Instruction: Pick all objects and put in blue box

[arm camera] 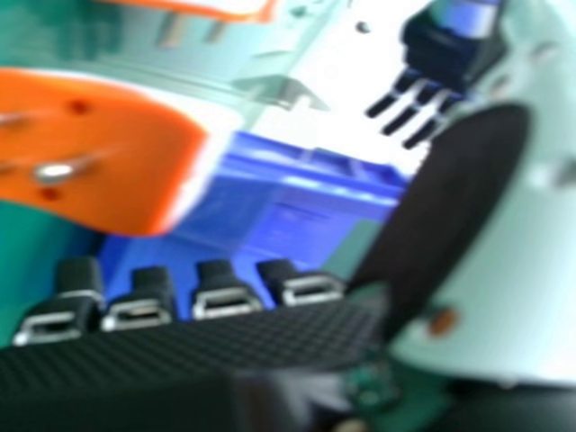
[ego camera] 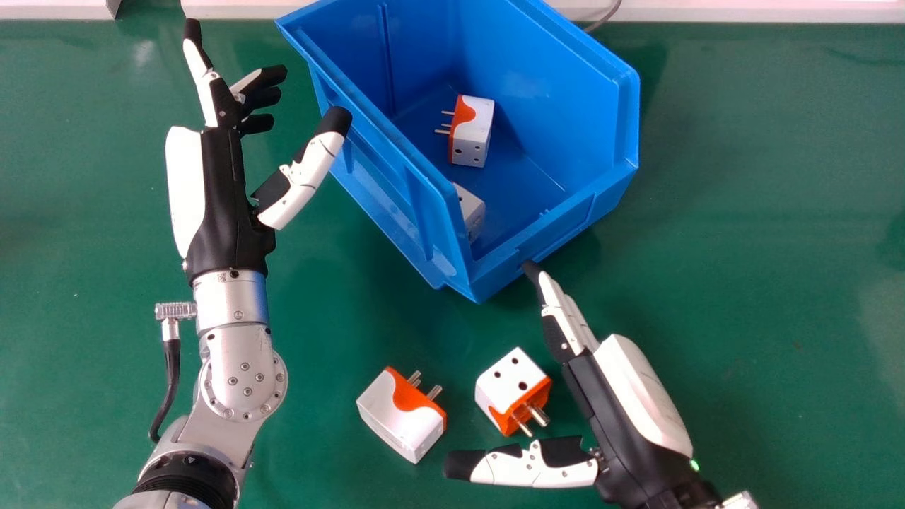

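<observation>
My gripper will drop another adapter in, and the adapter inside the blue box (ego camera: 471,130) will then move aside, because there is open box bottom around it (ego camera: 515,161).
Two white and orange plug adapters lie on the green table: the left adapter (ego camera: 403,415) and the right adapter (ego camera: 513,391), close to each other. My right hand (ego camera: 615,417) is open just right of them, its thumb below the right adapter. In the right hand view an adapter (arm camera: 99,153) shows large beside my right hand (arm camera: 216,292). The blue box (ego camera: 396,205) holds an adapter (ego camera: 472,132) and another adapter (ego camera: 469,211), partly hidden by the wall. My left hand (ego camera: 230,177) stays open at the box's left side, holding nothing.
The box stands at the back centre of the green table (ego camera: 763,233), its nearest corner between my hands. A pale ledge (ego camera: 742,10) runs along the table's back edge, with a thin cable behind the box. The silver left forearm covers the lower left.
</observation>
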Available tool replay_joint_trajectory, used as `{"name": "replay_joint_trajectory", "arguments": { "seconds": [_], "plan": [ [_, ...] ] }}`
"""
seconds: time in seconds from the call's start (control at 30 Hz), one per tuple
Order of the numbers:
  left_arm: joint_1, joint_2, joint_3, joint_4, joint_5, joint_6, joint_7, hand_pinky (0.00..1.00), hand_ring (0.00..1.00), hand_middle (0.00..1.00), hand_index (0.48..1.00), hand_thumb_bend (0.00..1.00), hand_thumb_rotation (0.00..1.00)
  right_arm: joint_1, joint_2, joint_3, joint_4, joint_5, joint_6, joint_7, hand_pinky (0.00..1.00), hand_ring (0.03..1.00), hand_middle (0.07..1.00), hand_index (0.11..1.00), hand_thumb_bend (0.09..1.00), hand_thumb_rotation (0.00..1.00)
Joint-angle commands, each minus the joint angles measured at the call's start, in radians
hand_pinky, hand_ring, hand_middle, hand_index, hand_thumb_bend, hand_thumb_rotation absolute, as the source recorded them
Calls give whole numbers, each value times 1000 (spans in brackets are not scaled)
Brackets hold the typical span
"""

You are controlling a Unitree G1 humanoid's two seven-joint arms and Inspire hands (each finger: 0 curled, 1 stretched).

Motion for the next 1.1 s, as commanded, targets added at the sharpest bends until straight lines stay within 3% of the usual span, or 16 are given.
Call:
{"name": "replay_joint_trajectory", "arguments": {
  "seconds": [0.0, 0.13, 0.33, 0.5, 0.53, 0.6, 0.67, 0.8, 1.07],
  "plan": [
    [-5, 13, 0, -18, 4, -12, 3, 719, 771, 793, 813, 746, 600, -29, 6, -13, 30, 18, 0, -9, 838, 916, 929, 989, 987, 459],
    [-3, 17, 5, -18, -4, -15, -7, 718, 772, 793, 813, 748, 601, -69, 12, -21, 81, 4, 45, -6, 819, 887, 903, 952, 926, 392],
    [1, 20, 8, -23, -7, -13, -15, 718, 771, 793, 813, 753, 602, -86, 6, -3, 89, -28, 69, -13, 676, 819, 841, 881, 814, 199],
    [7, 22, 10, -32, -8, -12, -19, 718, 771, 793, 815, 758, 604, -82, -13, 6, 91, -39, 43, -34, 511, 652, 712, 745, 741, 16],
    [9, 21, 11, -35, -7, -11, -18, 718, 771, 793, 815, 758, 604, -81, -14, 9, 88, -44, 46, -37, 475, 609, 687, 715, 603, 8],
    [11, 22, 12, -39, -6, -10, -18, 718, 771, 793, 815, 758, 604, -80, -19, 16, 85, -66, 55, -46, 392, 535, 629, 672, 511, 2],
    [12, 22, 13, -40, -6, -10, -17, 718, 771, 793, 814, 758, 604, -83, -28, 26, 86, -95, 58, -59, 370, 491, 573, 586, 502, 0],
    [14, 23, 16, -42, -6, -9, -17, 718, 771, 792, 814, 758, 605, -86, -45, 41, 89, -134, 46, -77, 444, 455, 496, 487, 503, 0],
    [14, 20, 18, -43, -6, -8, -14, 713, 771, 791, 814, 750, 601, -87, -54, 55, 84, -131, 46, -81, 443, 453, 489, 472, 503, 0]
  ]
}}
